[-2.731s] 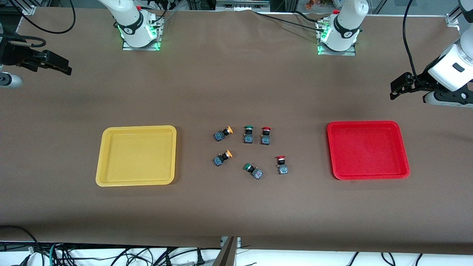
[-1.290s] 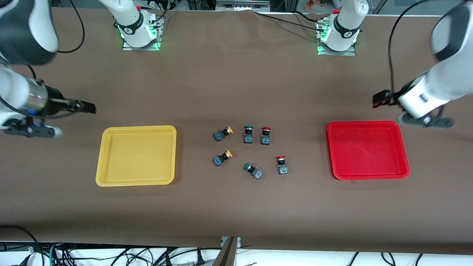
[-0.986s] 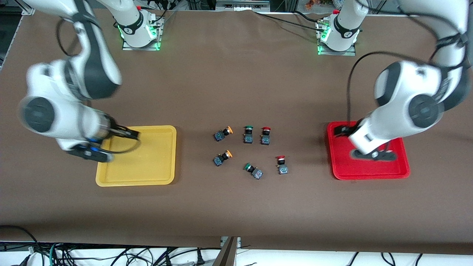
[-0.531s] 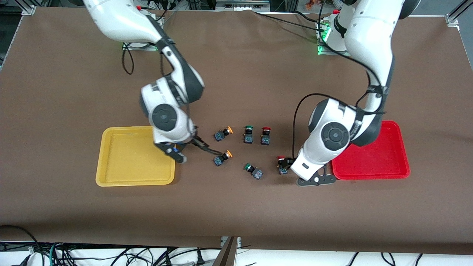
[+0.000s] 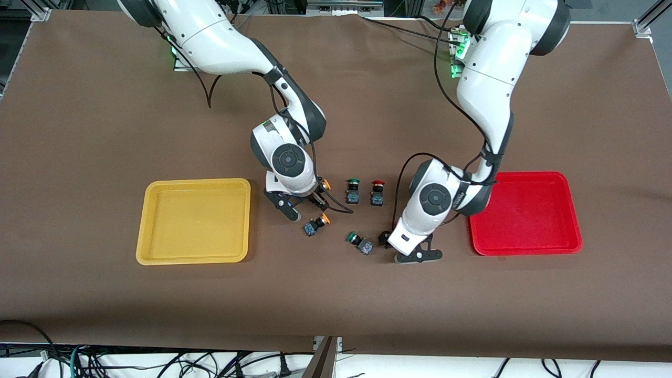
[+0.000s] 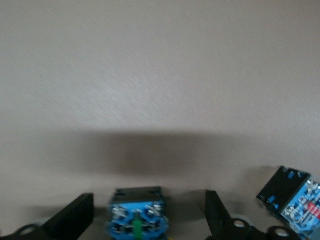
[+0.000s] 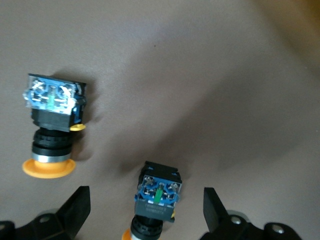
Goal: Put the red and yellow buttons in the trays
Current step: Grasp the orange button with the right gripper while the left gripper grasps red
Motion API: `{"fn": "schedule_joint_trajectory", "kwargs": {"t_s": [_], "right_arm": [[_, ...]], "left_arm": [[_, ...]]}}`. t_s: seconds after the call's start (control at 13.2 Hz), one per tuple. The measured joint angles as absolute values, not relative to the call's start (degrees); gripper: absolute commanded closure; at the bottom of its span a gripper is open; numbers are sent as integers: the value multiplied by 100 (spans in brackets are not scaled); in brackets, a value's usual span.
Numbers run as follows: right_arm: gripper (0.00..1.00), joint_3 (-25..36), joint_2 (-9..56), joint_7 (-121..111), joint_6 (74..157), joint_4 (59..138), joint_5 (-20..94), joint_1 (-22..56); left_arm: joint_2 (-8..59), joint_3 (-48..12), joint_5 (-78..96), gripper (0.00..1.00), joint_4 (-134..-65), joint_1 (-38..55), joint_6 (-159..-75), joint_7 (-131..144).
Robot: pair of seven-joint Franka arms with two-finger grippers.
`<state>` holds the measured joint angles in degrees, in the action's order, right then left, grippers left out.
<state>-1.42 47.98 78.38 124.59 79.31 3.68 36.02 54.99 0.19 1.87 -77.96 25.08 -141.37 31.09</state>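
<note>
The robot's left gripper is near the red tray (image 5: 526, 213) and open around the blue base (image 6: 138, 218), so the robot should expect the hidden cap of the base's button to be red.
My right gripper (image 5: 304, 202) is open, low over the yellow button (image 5: 326, 185) that lies farther from the front camera. In the right wrist view this button (image 7: 157, 197) lies between the open fingers (image 7: 75, 212). The other yellow button (image 5: 315, 224) lies nearer the camera; it also shows in the right wrist view (image 7: 52, 125). My left gripper (image 5: 401, 244) is open around a button's blue base (image 6: 136, 215); that button's cap is hidden. One red button (image 5: 377, 192) lies free. The yellow tray (image 5: 194, 220) and red tray (image 5: 525, 212) hold nothing.
Two green-capped buttons lie in the cluster: one (image 5: 353, 190) beside the free red button, one (image 5: 360, 242) beside my left gripper, its base showing in the left wrist view (image 6: 295, 197). Brown cloth covers the table.
Both arms have swung in from the table's ends to the button cluster. The right gripper came down over the farther yellow button, the left over the nearer red one. No button has moved.
</note>
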Motion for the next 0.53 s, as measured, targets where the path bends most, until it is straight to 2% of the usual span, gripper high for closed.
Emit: {"fn": "schedule_joint_trajectory", "kwargs": {"t_s": [0.08, 0.15, 0.23, 0.3, 0.46, 0.53], "right_arm": [[0, -142, 4825, 7839, 12459, 7931, 372, 3630], [9, -143, 4846, 7839, 12458, 7935, 378, 3666], [23, -143, 4863, 7841, 12457, 7945, 379, 3704], [51, -143, 4879, 7843, 12457, 7955, 379, 3738], [98, -143, 4921, 7844, 12457, 7977, 379, 3798], [100, -143, 4931, 7843, 12459, 7996, 379, 3814]], "left_arm": [[5479, 30, 188, 41, -7839, 2517, -14174, 3129], [5431, 34, 188, 63, -7892, 2513, -14175, 3132], [5355, 33, 188, 80, -7982, 2515, -14175, 3134], [5270, 29, 188, 100, -8081, 2517, -14174, 3138], [5081, 27, 188, 100, -8277, 2544, -14088, 3152], [5009, 27, 188, 100, -8324, 2561, -13965, 3164]]}}
